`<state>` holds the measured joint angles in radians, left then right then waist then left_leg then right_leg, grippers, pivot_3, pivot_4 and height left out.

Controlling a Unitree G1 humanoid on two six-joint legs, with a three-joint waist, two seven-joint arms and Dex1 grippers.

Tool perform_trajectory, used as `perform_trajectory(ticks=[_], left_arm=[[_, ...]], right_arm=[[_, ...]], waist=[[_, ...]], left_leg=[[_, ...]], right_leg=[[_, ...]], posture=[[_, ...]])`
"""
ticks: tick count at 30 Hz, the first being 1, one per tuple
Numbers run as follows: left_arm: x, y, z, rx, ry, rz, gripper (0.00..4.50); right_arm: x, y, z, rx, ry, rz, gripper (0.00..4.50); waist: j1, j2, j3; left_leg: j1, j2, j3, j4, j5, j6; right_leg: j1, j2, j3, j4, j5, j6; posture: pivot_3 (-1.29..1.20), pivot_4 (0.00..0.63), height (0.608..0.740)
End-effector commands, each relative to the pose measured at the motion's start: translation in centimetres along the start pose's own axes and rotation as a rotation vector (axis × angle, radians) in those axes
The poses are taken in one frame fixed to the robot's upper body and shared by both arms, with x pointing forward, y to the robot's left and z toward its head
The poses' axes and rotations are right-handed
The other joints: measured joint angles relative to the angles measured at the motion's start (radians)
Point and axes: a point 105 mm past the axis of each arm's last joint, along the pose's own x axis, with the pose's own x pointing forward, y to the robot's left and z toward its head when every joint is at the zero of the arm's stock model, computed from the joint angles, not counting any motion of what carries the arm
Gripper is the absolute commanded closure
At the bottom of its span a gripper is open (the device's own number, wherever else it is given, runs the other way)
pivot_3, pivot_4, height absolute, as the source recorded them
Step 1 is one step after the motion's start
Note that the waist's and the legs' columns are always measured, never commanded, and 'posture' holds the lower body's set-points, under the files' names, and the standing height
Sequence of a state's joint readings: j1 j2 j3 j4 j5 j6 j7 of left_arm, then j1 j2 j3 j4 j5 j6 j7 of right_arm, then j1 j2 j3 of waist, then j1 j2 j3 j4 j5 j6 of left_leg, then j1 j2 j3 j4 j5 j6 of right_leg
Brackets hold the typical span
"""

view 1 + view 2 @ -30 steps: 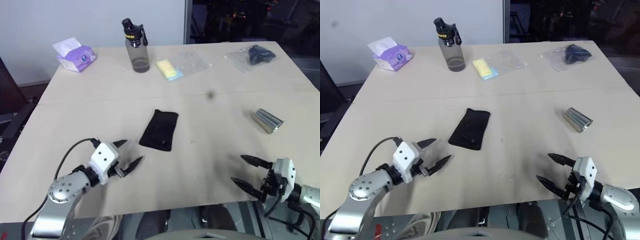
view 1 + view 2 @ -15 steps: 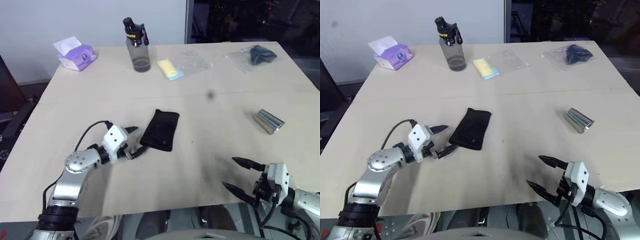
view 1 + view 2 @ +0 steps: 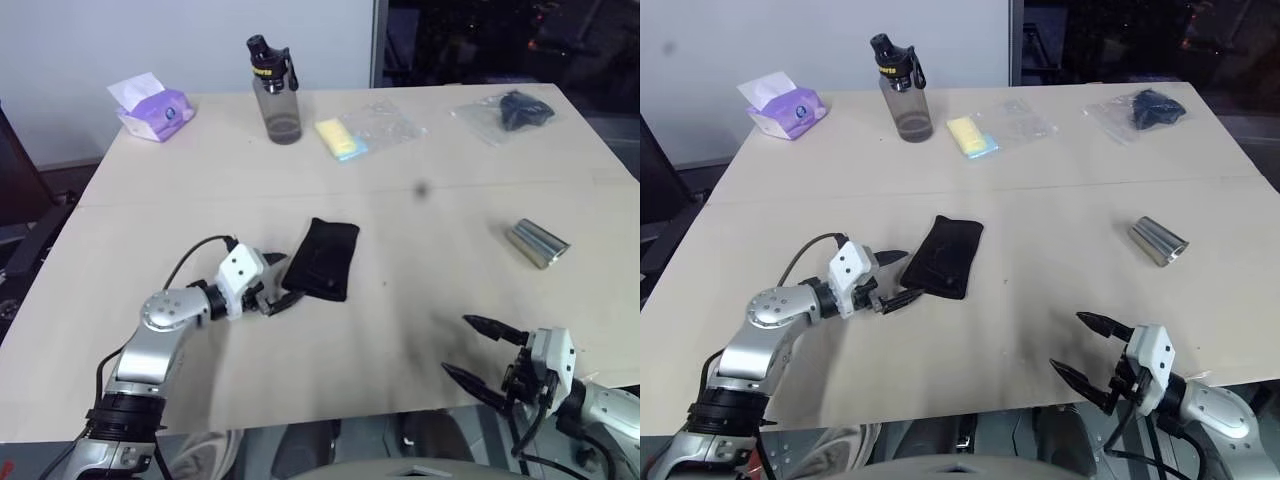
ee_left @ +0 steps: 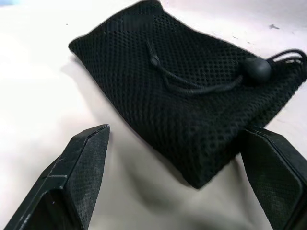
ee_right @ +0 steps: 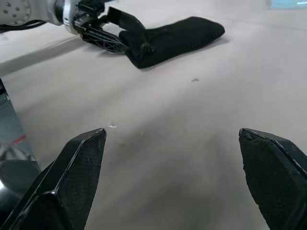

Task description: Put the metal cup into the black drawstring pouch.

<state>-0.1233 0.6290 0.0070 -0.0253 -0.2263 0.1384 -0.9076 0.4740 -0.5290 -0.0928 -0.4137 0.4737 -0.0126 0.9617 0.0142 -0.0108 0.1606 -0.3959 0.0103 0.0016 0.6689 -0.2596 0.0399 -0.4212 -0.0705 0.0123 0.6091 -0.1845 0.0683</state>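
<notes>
The pouch's opening (image 3: 318, 294) will draw shut over the cup when the robot pulls the cord, because the cord loops through a toggle (image 4: 257, 70) at the pouch's near end.
The black drawstring pouch (image 3: 322, 258) lies flat near the table's middle, its cord and toggle (image 4: 259, 68) on top of the mesh. My left gripper (image 3: 283, 280) is open at the pouch's near end, and in the left wrist view its fingers (image 4: 81, 167) stand on either side of that corner. Whether they touch the fabric I cannot tell. The metal cup (image 3: 538, 243) lies on its side at the right, far from both grippers. At the table's near right edge my right gripper (image 3: 456, 345) is open and holds nothing.
Along the far side stand a grey water bottle (image 3: 272, 90), a purple tissue pack (image 3: 152, 108), a yellow item in clear plastic (image 3: 340, 138) and a dark item in a clear bag (image 3: 510, 110). Bare tabletop (image 3: 430, 260) separates the pouch from the cup.
My left gripper has moved forward and to the right, from the near table edge up to the pouch's near end. The right gripper has drawn back slightly toward the table's edge.
</notes>
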Motion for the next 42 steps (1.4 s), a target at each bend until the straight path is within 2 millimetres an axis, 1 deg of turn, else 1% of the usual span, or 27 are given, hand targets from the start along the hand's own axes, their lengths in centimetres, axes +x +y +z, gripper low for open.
perform_trajectory(ticks=[1,2,4,5,6,7,8,10,13,16,19,22,25,30,32,34,37,39,41,42], left_arm=[[0.6,0.1,0.7,-0.004,-0.038,0.012,1.51],[0.8,0.1,0.7,-0.002,-0.041,0.007,1.84],[1.2,0.0,0.8,-0.002,-0.050,0.003,2.87],[1.3,0.0,0.9,-0.003,-0.053,0.003,3.22],[1.4,0.0,0.9,-0.004,-0.057,0.001,3.69],[1.6,0.0,1.0,-0.003,-0.060,-0.004,4.31],[1.8,-0.2,1.1,0.004,-0.063,-0.012,4.42],[2.2,-0.4,1.9,0.014,-0.081,-0.027,4.42],[3.0,-0.6,3.5,-0.006,-0.116,-0.025,4.42],[3.6,-0.6,4.3,-0.010,-0.123,-0.006,4.42],[4.2,-0.5,4.9,-0.002,-0.115,0.032,4.42],[4.9,-0.8,5.8,-0.021,-0.137,0.057,4.42],[5.8,-1.5,6.4,-0.056,-0.151,0.070,4.42],[6.6,-1.7,6.7,-0.076,-0.140,0.104,4.42],[7.0,-1.5,7.0,-0.069,-0.142,0.115,4.42],[7.4,-1.5,7.3,-0.065,-0.146,0.116,4.42],[7.5,-1.3,7.5,-0.043,-0.147,0.119,4.50],[7.4,-1.1,7.6,-0.037,-0.145,0.127,4.50],[7.4,-0.9,7.5,-0.034,-0.141,0.140,4.50],[7.5,-0.9,7.4,-0.034,-0.139,0.144,4.50]], right_arm=[[0.2,0.7,0.8,-0.035,-0.023,0.019,0.00],[0.3,0.8,0.8,-0.034,-0.021,0.021,0.00],[0.3,0.6,0.9,-0.040,-0.026,0.003,0.00],[0.2,0.5,1.0,-0.044,-0.029,-0.007,0.00],[0.2,0.2,1.2,-0.050,-0.032,-0.022,0.00],[0.1,-0.1,1.3,-0.059,-0.032,-0.039,0.00],[-0.1,-0.6,1.1,-0.060,-0.016,-0.068,0.00],[-0.7,-2.0,0.8,-0.063,0.018,-0.147,0.00],[-2.0,-4.5,1.4,-0.067,-0.029,-0.313,0.00],[-3.6,-6.6,1.8,-0.087,-0.038,-0.462,0.00],[-5.0,-8.5,1.4,-0.089,0.007,-0.589,0.00],[-5.7,-9.8,1.2,-0.073,0.011,-0.676,0.00],[-5.9,-11.3,1.3,-0.055,-0.010,-0.741,0.00],[-4.6,-13.7,1.4,-0.021,-0.038,-0.750,0.00],[-4.0,-15.6,0.7,0.045,-0.068,-0.793,0.00],[-3.6,-17.0,0.3,0.070,-0.079,-0.814,0.00],[-3.2,-18.3,0.5,0.077,-0.101,-0.821,0.80],[-3.1,-18.5,0.6,0.072,-0.111,-0.817,1.56],[-3.0,-18.5,0.8,0.060,-0.122,-0.800,2.52],[-2.9,-18.4,0.9,0.052,-0.126,-0.788,3.07]], waist=[[0.000,0.000,0.000],[0.000,0.000,0.000],[0.000,-0.001,0.000],[0.000,-0.001,0.000],[0.000,-0.001,0.000],[0.000,-0.001,0.000],[0.000,-0.001,0.000],[0.000,-0.001,0.000],[0.001,-0.001,0.000],[0.001,-0.001,0.000],[0.000,-0.001,-0.001],[0.000,-0.001,-0.001],[-0.002,-0.001,-0.001],[-0.003,-0.001,-0.001],[-0.005,-0.001,-0.001],[-0.004,-0.001,0.000],[-0.002,0.000,-0.001],[-0.002,0.000,-0.001],[-0.002,0.000,-0.001],[-0.002,0.000,-0.001]], left_leg=[[0.000,0.000,0.000,0.000,0.000,0.000],[0.000,0.000,0.000,0.000,0.000,0.000],[0.000,0.000,0.000,0.000,0.000,0.000],[0.000,-0.001,0.000,0.000,0.000,0.000],[0.000,-0.001,0.000,0.000,0.000,0.000],[0.000,-0.001,0.000,0.000,0.000,0.000],[0.000,-0.001,0.000,0.000,0.000,0.000],[0.000,-0.001,0.000,0.000,0.000,0.000],[0.000,-0.002,0.000,0.001,0.000,0.000],[0.000,-0.002,0.000,0.001,0.000,0.000],[0.000,-0.003,-0.001,0.001,0.000,0.000],[0.000,-0.003,0.000,0.001,0.000,0.000],[0.000,-0.003,0.000,0.001,0.000,0.000],[0.002,-0.004,0.001,0.001,0.000,0.000],[0.002,-0.004,0.001,0.001,0.000,0.000],[0.002,-0.004,0.003,0.002,0.000,0.000],[0.002,-0.004,0.002,0.001,0.000,0.000],[0.002,-0.004,0.002,0.001,0.000,0.000],[0.002,-0.004,0.002,0.001,0.000,0.000],[0.001,-0.004,0.002,0.001,0.000,0.000]], right_leg=[[0.000,0.000,0.000,0.000,0.000,0.000],[0.000,0.000,0.000,0.000,0.000,0.000],[0.000,0.000,0.000,0.000,0.000,0.000],[0.000,0.000,0.000,0.000,0.000,0.000],[0.000,0.000,0.000,0.000,0.000,0.000],[0.000,0.000,0.000,0.001,0.000,0.000],[0.000,0.000,0.000,0.001,0.000,0.000],[0.000,0.000,0.000,0.001,0.000,0.000],[0.001,0.000,0.000,0.000,0.000,0.000],[0.001,0.000,0.000,0.000,0.000,0.000],[0.001,0.000,0.000,0.000,0.000,0.000],[0.001,0.001,0.000,0.001,0.001,-0.001],[0.002,0.001,0.001,0.001,0.001,-0.001],[0.004,0.001,0.001,0.001,0.001,0.000],[0.004,0.002,0.001,0.001,0.001,-0.001],[0.004,0.003,0.001,0.001,0.002,-0.003],[0.005,0.003,0.001,0.001,0.003,-0.004],[0.005,0.003,0.001,0.000,0.003,-0.004],[0.005,0.003,0.001,0.000,0.003,-0.004],[0.005,0.003,0.001,0.000,0.003,-0.004]], posture=[[0.00,0.150,0.740],[0.00,0.150,0.740],[0.00,0.150,0.740],[0.00,0.150,0.740],[0.00,0.150,0.740],[0.00,0.150,0.740],[0.00,0.150,0.740],[0.00,0.150,0.740],[0.00,0.150,0.740],[0.00,0.150,0.740],[0.00,0.150,0.740],[0.00,0.150,0.740],[0.00,0.150,0.740],[0.00,0.150,0.740],[0.00,0.150,0.740],[0.00,0.150,0.740],[0.00,0.150,0.740],[0.00,0.150,0.740],[0.00,0.150,0.740],[0.00,0.150,0.740]])
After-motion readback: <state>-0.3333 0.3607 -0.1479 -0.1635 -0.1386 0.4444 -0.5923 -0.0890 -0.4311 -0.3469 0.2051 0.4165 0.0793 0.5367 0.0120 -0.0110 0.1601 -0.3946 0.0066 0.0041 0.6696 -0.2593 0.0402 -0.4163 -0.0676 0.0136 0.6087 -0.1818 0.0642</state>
